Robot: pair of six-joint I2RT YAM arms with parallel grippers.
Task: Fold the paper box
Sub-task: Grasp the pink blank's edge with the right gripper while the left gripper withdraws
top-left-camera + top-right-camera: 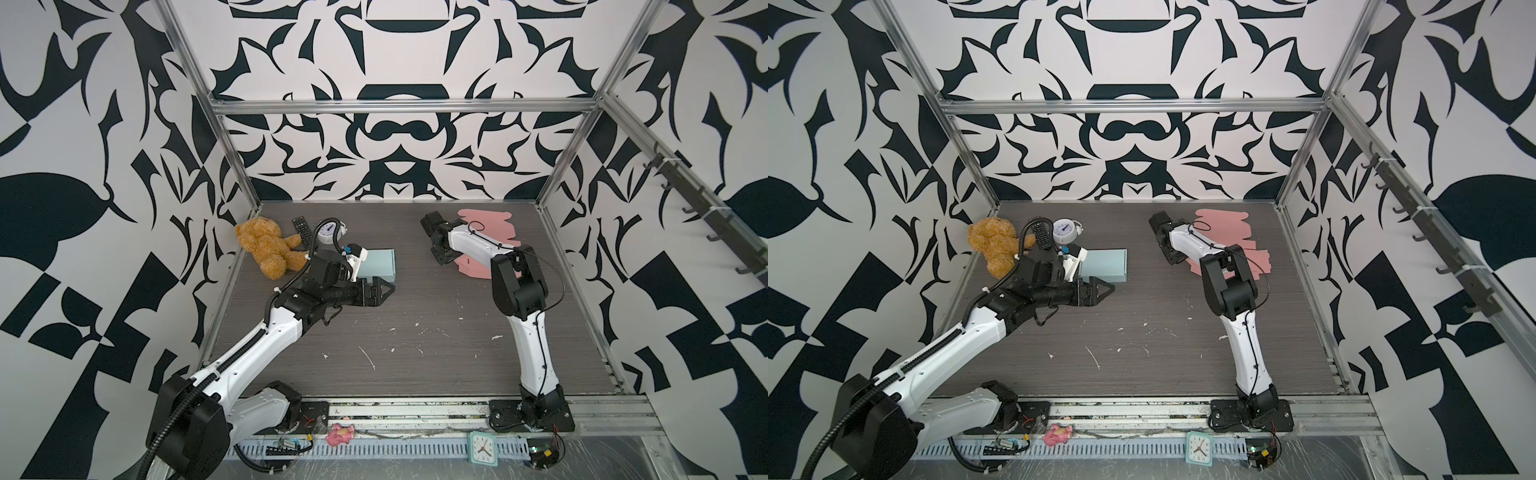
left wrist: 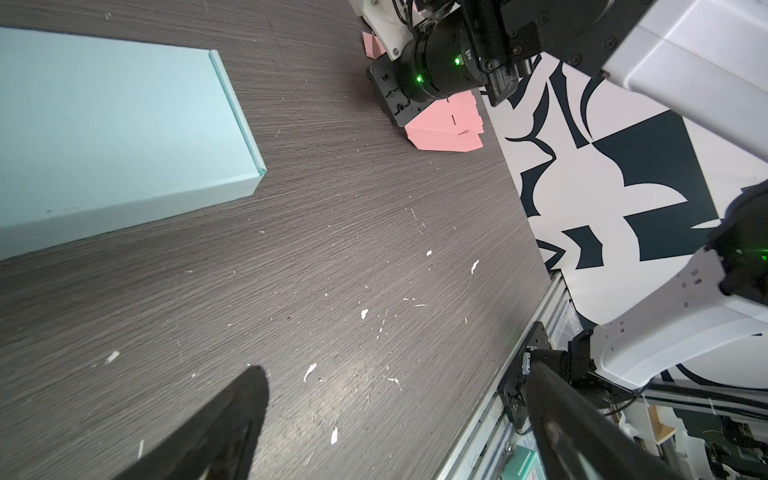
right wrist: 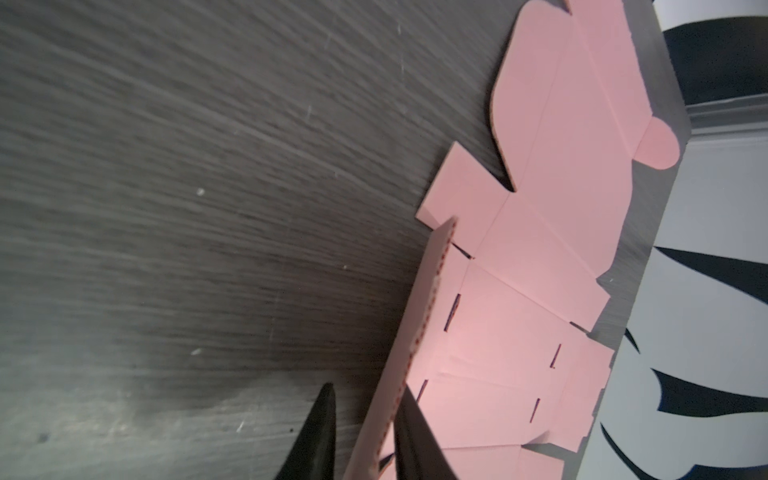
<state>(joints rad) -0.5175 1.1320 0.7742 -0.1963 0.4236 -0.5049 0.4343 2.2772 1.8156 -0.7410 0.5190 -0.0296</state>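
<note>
I should use my right gripper to turn the paper box [image 1: 497, 225] by its raised flap and put it down in the open middle [image 1: 397, 324], because the box is out of my left gripper's reach.
The paper box [image 1: 486, 220] [image 1: 1225, 224] is a flat pink cardboard blank lying at the back right of the table, partly hidden under my right arm. In the right wrist view the paper box [image 3: 561, 208] has one long side flap [image 3: 432, 299] lifted on edge. My right gripper [image 3: 365, 388] [image 1: 440, 259] [image 1: 1173, 259] straddles that flap with narrow jaws: one finger touches it, the other stands a small gap away. My left gripper [image 1: 384, 289] [image 1: 1106, 288] [image 2: 397, 365] hovers wide open over bare table, holding nothing.
A folded light blue box [image 1: 376, 266] [image 2: 112, 137] sits just behind the left gripper. A teddy bear [image 1: 266, 247], a remote [image 1: 302, 230] and a round alarm clock [image 1: 330, 232] crowd the back left corner. The side wall runs close beside the pink blank.
</note>
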